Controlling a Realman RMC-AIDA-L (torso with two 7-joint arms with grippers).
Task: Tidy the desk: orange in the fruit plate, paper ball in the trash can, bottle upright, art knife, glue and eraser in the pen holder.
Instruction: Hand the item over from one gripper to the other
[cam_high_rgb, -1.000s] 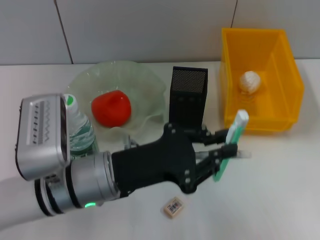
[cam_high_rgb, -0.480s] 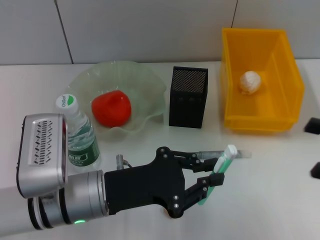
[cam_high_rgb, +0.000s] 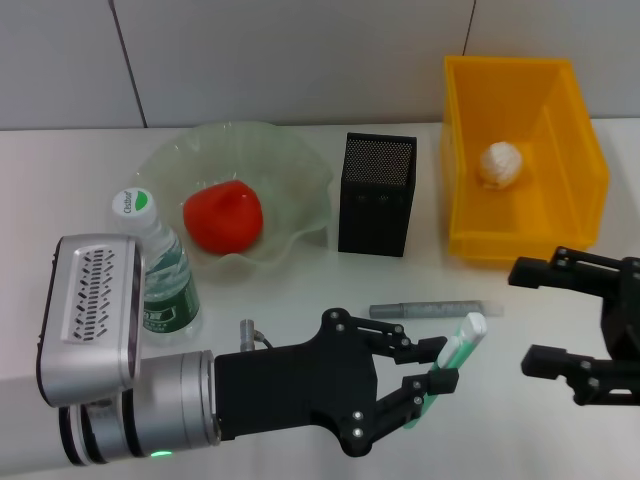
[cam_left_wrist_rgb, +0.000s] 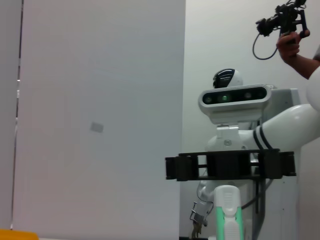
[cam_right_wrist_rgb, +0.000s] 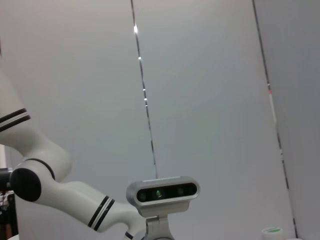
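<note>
The art knife's white end (cam_high_rgb: 473, 326) pokes out past my left gripper's fingers, so my open right gripper keeps moving closer until its fingers can close around that end.
My left gripper (cam_high_rgb: 438, 366) is shut on the green and white art knife, held tilted above the table in front of the black mesh pen holder (cam_high_rgb: 377, 195). The art knife also shows in the left wrist view. A slim grey tube lies on the table just beyond the art knife. My right gripper (cam_high_rgb: 532, 316) hovers open at the right edge, in front of the yellow trash can (cam_high_rgb: 459, 150), which holds the paper ball (cam_high_rgb: 499, 163). The orange (cam_high_rgb: 222, 215) rests in the glass fruit plate (cam_high_rgb: 300, 170). The bottle (cam_high_rgb: 150, 262) stands upright. The eraser is hidden.
A grey wall runs behind the table. Bare white table lies between the pen holder and the trash can, and between my two grippers. My left forearm (cam_high_rgb: 140, 400) covers the near left of the table.
My left gripper has carried the art knife back toward the table's near edge, away from the pen holder. My right gripper has come into view at the right. The eraser is now covered.
</note>
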